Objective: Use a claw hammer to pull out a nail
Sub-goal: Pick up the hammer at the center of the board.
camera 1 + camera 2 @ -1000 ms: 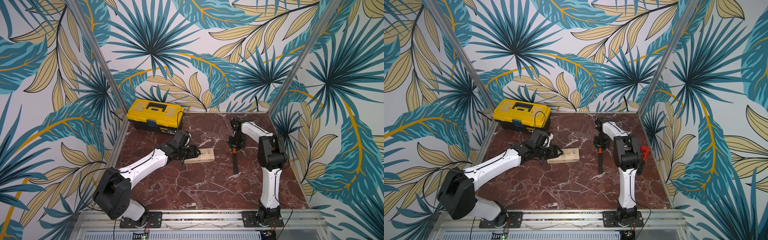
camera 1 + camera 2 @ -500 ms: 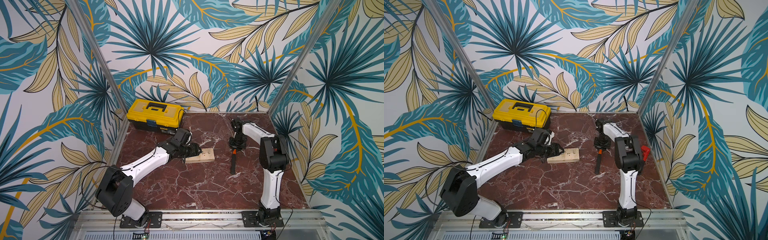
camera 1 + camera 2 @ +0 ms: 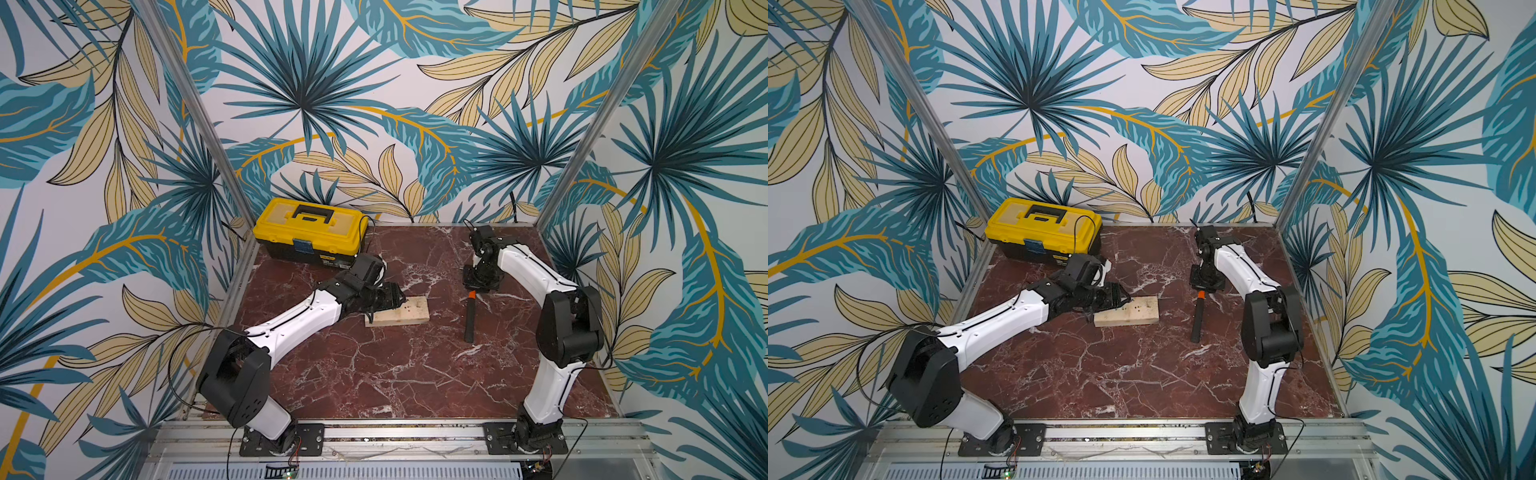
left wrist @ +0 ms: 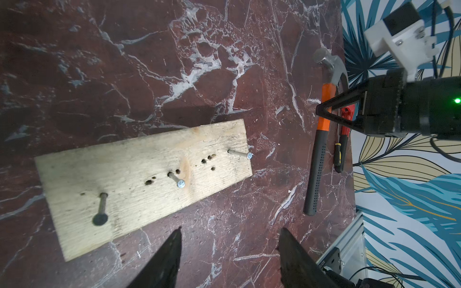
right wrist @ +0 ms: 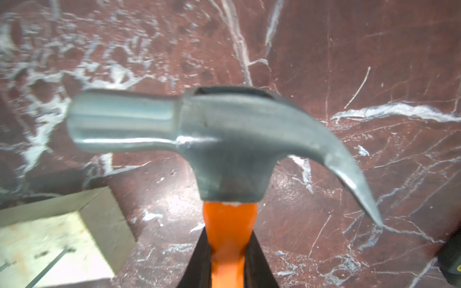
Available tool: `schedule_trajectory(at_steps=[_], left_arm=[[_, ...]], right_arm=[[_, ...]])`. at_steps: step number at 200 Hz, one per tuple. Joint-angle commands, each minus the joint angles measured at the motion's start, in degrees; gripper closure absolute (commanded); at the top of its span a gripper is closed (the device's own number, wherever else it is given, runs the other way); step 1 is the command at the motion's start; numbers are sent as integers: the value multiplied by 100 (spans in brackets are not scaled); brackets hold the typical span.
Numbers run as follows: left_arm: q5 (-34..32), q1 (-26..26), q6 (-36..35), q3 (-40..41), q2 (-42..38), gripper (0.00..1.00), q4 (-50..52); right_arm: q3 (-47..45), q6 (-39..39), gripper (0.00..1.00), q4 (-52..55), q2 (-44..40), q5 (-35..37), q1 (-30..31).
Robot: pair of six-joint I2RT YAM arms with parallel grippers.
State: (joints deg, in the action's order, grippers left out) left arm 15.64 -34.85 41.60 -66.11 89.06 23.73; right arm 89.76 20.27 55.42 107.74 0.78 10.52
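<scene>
My right gripper keeps bringing the hammer to my left gripper's open fingers until they close below the hammer's head, which pokes out past my right fingers.
The claw hammer is held in the air right of the board, its black handle pointing toward the table's front. My right gripper is shut on its orange upper shaft, just below the silver head. The wooden board holds three nails that stick up: a dark one and two bright ones. My left gripper hangs open over the board's left end with nothing between its fingers.
A yellow toolbox stands at the back left. A red-headed tool and a screwdriver lie by the right wall, past the hammer. Patterned walls close in three sides of the marble table.
My left gripper has moved right and slightly back, over the board's left end. The hammer's handle has swung a little while the right gripper keeps hold of the shaft.
</scene>
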Motion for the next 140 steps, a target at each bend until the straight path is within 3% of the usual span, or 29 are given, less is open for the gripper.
schedule_trajectory(at_steps=[1, 92, 140], left_arm=[[57, -22, -92, -338, 15, 37, -11], [370, 22, -145, -1099, 368, 32, -155], [687, 13, -35, -1474, 621, 32, -319]], right_arm=[[54, -206, 100, -80, -575, -232, 231], [72, -246, 100, -494, -1555, -1286, 979], [-19, -144, 100, -862, -1748, -1460, 1426]])
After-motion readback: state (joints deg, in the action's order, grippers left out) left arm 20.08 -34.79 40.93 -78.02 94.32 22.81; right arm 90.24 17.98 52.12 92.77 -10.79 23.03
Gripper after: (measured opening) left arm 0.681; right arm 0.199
